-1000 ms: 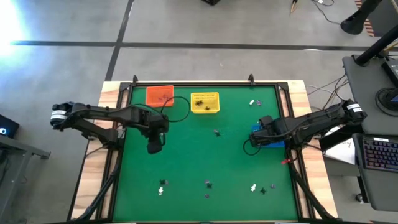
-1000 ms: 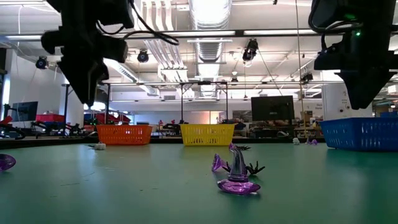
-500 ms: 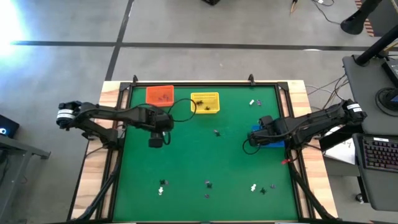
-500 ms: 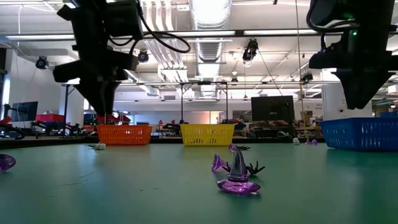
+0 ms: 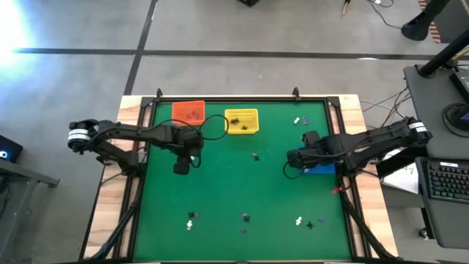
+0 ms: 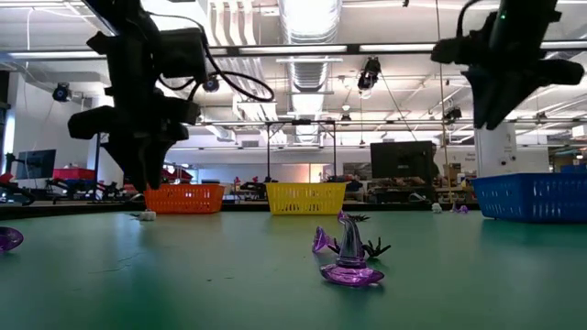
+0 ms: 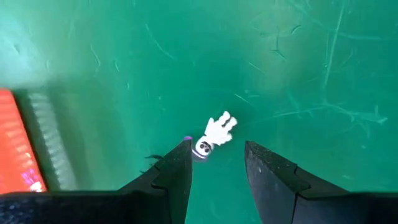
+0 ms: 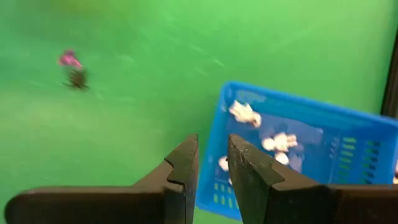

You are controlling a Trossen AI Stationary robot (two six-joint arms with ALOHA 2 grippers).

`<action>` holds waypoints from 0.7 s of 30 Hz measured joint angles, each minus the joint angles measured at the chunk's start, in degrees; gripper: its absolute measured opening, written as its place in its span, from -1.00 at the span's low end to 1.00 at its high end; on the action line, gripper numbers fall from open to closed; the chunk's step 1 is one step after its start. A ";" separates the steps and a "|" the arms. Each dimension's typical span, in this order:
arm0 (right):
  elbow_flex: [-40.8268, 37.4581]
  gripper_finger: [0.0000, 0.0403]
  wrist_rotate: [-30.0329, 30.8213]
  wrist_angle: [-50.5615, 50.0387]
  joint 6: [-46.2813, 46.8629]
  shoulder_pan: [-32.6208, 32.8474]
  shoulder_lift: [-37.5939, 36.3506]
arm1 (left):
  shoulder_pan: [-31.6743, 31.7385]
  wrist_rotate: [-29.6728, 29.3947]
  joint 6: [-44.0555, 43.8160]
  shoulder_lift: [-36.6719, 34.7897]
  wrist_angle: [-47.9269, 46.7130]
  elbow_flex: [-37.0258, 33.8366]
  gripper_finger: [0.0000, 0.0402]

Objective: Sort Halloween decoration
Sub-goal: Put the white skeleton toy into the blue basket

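My gripper will bring up the white trinket (image 7: 217, 132) alone and leave the purple witch hat behind when it lifts, because the skull lies over the hat.
The Halloween decoration pieces lie scattered on the green mat (image 5: 220, 183). A white skeleton-like trinket (image 7: 215, 133) lies flat on the mat just beyond my left gripper (image 7: 217, 146), whose open fingers point down above it, clear of it; the low view shows the trinket (image 6: 142, 216) under that gripper (image 6: 147, 183). My right gripper (image 8: 213, 144) hangs beside the blue basket (image 8: 292, 155), its fingers a narrow gap apart with nothing between them. A purple witch hat (image 6: 351, 261) stands on its brim in the low view.
An orange basket (image 5: 188, 111) and a yellow basket (image 5: 242, 121) stand at the far edge. White trinkets (image 8: 273, 142) lie in the blue basket. Several more pieces lie near the front edge (image 5: 245, 217), one mid-table (image 5: 255, 155), two at the far right (image 5: 297, 121).
My left gripper has sunk toward the mat and rolled about its own axis, coming over the white trinket. My right gripper has risen and drawn off the blue basket toward the table's middle. Neither finger gap has changed.
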 joint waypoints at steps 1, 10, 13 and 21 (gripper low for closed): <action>0.61 -0.62 0.65 -0.01 -0.43 0.00 0.00 | -0.01 0.01 1.43 0.00 0.86 -0.57 -0.36; 4.77 -0.62 3.33 -0.06 -4.16 -0.26 0.00 | 0.08 -0.77 7.14 -0.02 7.37 -7.70 -0.35; 5.06 -0.62 4.03 -0.12 -4.16 -0.26 0.00 | 0.17 -2.27 7.12 -0.04 8.98 -8.41 -0.35; 4.81 -0.62 4.36 -0.11 -4.07 -0.26 0.00 | 0.23 -2.14 7.58 0.18 12.98 -8.85 -0.35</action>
